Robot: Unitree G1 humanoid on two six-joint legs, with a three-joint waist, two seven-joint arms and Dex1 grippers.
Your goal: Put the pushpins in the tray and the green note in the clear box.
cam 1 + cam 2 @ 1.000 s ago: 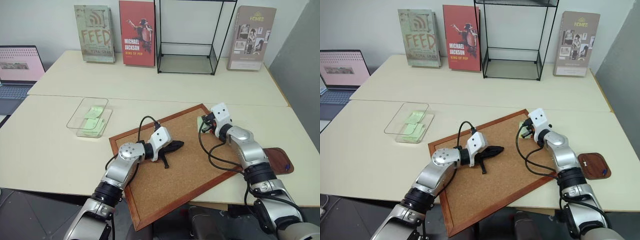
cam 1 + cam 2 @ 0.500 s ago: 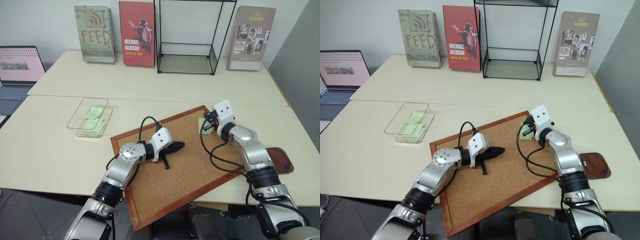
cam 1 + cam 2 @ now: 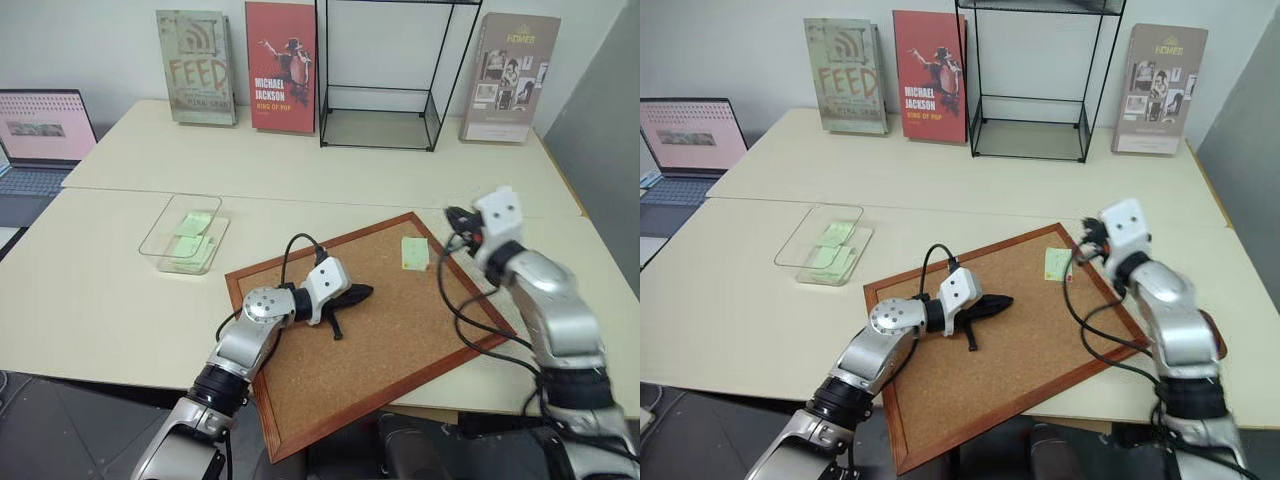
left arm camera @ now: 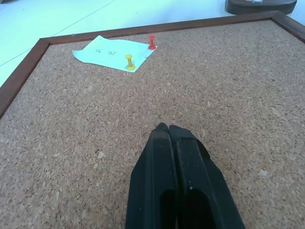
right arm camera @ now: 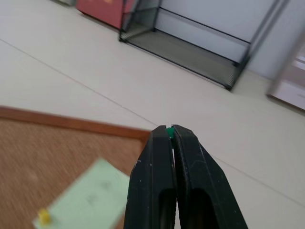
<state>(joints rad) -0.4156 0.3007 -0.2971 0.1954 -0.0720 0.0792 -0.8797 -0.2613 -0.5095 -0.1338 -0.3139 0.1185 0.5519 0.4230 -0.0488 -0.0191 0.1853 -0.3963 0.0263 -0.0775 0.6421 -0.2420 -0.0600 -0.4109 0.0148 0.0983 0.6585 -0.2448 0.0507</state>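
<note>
My right gripper has the green pushpin (image 5: pixel 170 131) in its fingers, clear of the green note. It should keep going toward the tray (image 3: pixel 1215 334) and let go above the tray.
The green note (image 3: pixel 414 252) lies near the far right corner of the corkboard (image 3: pixel 390 340). A yellow pushpin (image 4: pixel 129 62) and a red pushpin (image 4: pixel 152 43) stick in the note. My right gripper (image 3: pixel 456 216) hangs above the board's right corner, just right of the note, shut on a green pushpin (image 5: pixel 168 130) whose tip peeks out between the fingertips. My left gripper (image 3: pixel 362 292) rests shut and empty on the cork at mid-board. The tray (image 4: pixel 259 6) sits past the board's right edge. The clear box (image 3: pixel 160 225) on the left holds green notes.
Along the back of the table stand three books (image 3: pixel 282 66) and a tall black wire-frame case (image 3: pixel 380 110). A laptop (image 3: pixel 40 140) sits at the far left. The corkboard's near corner overhangs the table's front edge.
My right gripper has lifted off the note's corner and drawn up and to the right with a green pushpin, uncovering the note. The left gripper has not moved.
</note>
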